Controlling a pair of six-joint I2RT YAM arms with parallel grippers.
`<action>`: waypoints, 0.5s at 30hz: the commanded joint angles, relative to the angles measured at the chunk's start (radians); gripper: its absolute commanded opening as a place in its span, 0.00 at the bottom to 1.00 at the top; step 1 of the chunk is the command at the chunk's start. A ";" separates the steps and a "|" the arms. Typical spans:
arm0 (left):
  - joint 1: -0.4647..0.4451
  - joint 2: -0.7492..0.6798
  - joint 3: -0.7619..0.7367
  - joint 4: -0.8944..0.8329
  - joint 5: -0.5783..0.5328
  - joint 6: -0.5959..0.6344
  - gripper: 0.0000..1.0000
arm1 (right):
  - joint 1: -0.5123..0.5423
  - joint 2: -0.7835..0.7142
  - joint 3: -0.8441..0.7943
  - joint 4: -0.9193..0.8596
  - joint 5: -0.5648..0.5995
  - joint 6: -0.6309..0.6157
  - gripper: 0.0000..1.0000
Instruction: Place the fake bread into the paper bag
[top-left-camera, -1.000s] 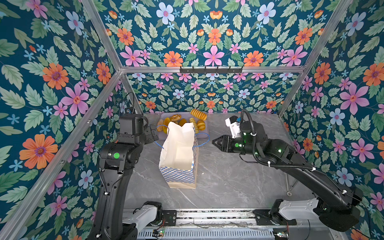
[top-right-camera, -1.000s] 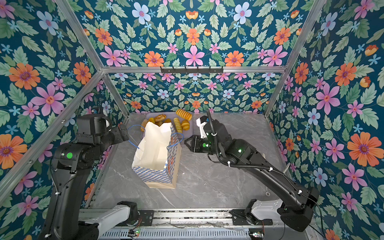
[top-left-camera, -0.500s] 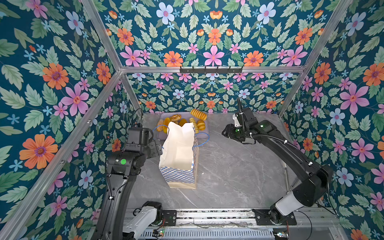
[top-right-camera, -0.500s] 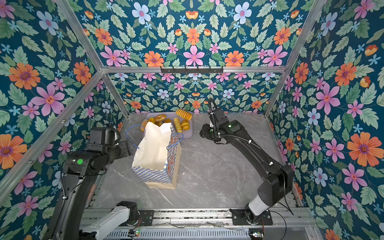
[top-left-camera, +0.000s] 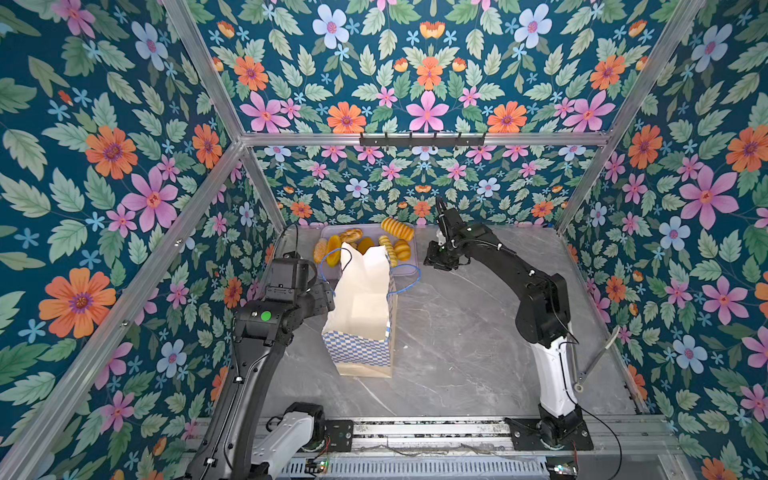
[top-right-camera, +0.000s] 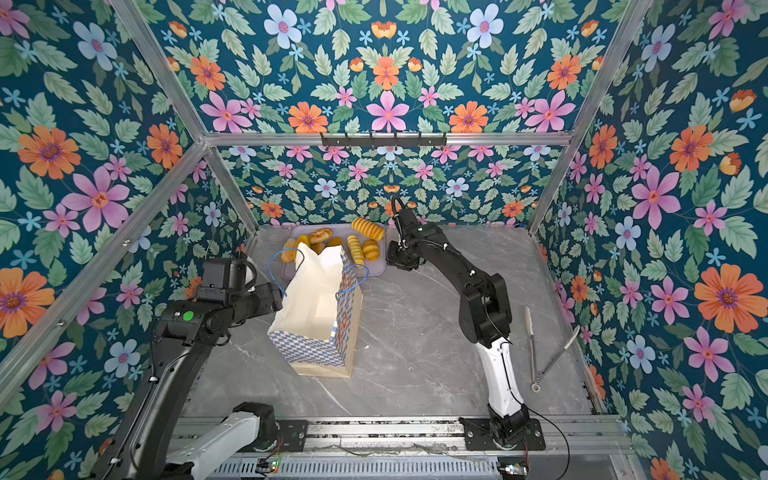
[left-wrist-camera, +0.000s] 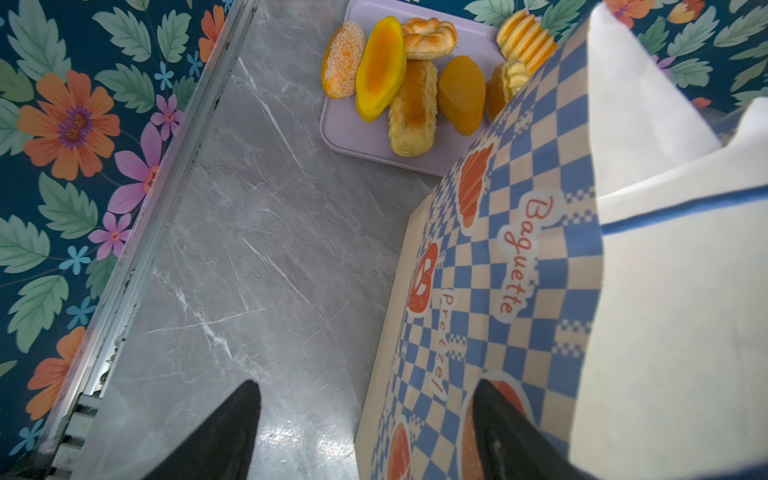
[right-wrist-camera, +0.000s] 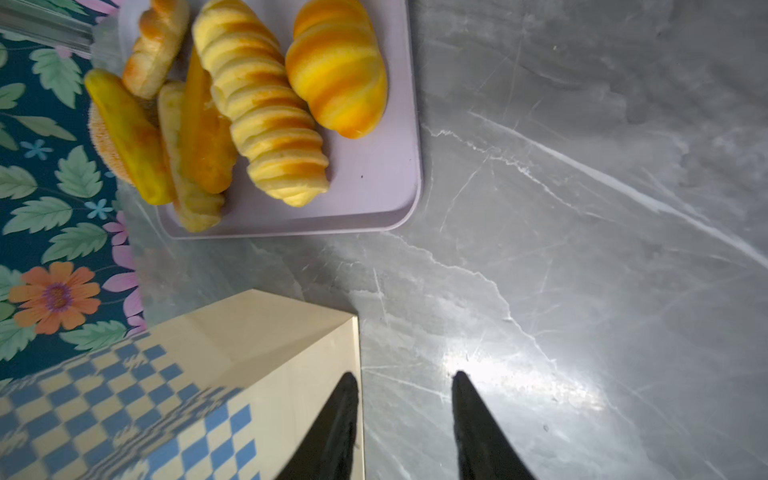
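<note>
The paper bag stands in front of the lilac tray, so the robot's left gripper should hold the bag's rim (top-right-camera: 284, 294) while its right gripper pulls the tray free.
The paper bag (top-left-camera: 365, 291) (top-right-camera: 316, 291) stands upright and open-mouthed left of the middle of the table, checkered above a plain tan base (left-wrist-camera: 519, 291) (right-wrist-camera: 270, 332). Several pieces of fake bread (top-left-camera: 398, 228) (top-right-camera: 368, 228) (left-wrist-camera: 380, 68) (right-wrist-camera: 262, 104) lie behind it on a lilac tray (left-wrist-camera: 357, 133) (right-wrist-camera: 374, 187). My left gripper (top-left-camera: 328, 296) (top-right-camera: 277, 300) (left-wrist-camera: 365, 388) is open at the bag's left side, one finger (left-wrist-camera: 498, 415) against the checkered wall. My right gripper (top-left-camera: 436, 262) (top-right-camera: 399, 262) (right-wrist-camera: 404, 376) points down beside the tray's right edge, open and empty.
A pair of tongs (top-left-camera: 594, 357) (top-right-camera: 534, 345) lies by the right wall. A black hook rail (top-left-camera: 422, 139) runs along the back wall. Floral walls close in on three sides, and the arms' mounting rail (top-left-camera: 415, 428) lines the front edge.
My left gripper came down against the bag's left side, its jaws narrowing a little. My right arm raised its elbow and swung its gripper back beside the tray.
</note>
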 joint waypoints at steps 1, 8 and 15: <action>0.001 -0.014 -0.013 0.056 0.045 -0.010 0.80 | 0.001 0.074 0.098 -0.049 0.019 -0.009 0.37; 0.000 -0.055 -0.010 0.034 0.027 0.002 0.91 | 0.002 0.246 0.296 -0.085 0.042 -0.009 0.36; 0.001 -0.086 0.051 -0.043 0.032 0.015 0.88 | 0.001 0.281 0.313 -0.055 0.021 0.000 0.37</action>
